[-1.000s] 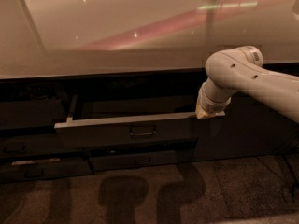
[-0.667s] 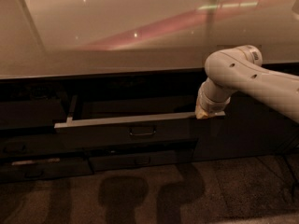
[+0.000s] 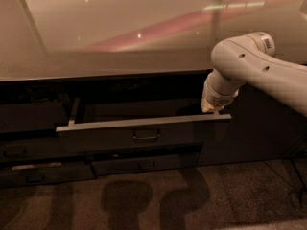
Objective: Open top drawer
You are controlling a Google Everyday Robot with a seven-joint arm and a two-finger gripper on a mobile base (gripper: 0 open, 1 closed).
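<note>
The robot's gripper is over the corner of the top drawer's front panel [image 3: 219,116], so it should move inward, reach down behind the panel's top edge [image 3: 194,116] and pull.
The top drawer [image 3: 144,131] is a wide dark grey drawer below the counter, and it stands pulled partly out. Its pale top edge runs from left to right, and a small loop handle [image 3: 146,135] sits at the centre of the front. A pale metal side rail [image 3: 74,111] shows at the left. My gripper [image 3: 211,110] hangs from the white arm [image 3: 249,61] and reaches down just behind the right end of the drawer's front panel, at its top edge.
A broad glossy countertop [image 3: 120,32] overhangs the drawers. Two shorter dark drawers [image 3: 144,166] [image 3: 29,176] sit below the top one. A dark cabinet front [image 3: 259,128] lies to the right, behind the arm. Speckled floor [image 3: 153,200] spreads in front.
</note>
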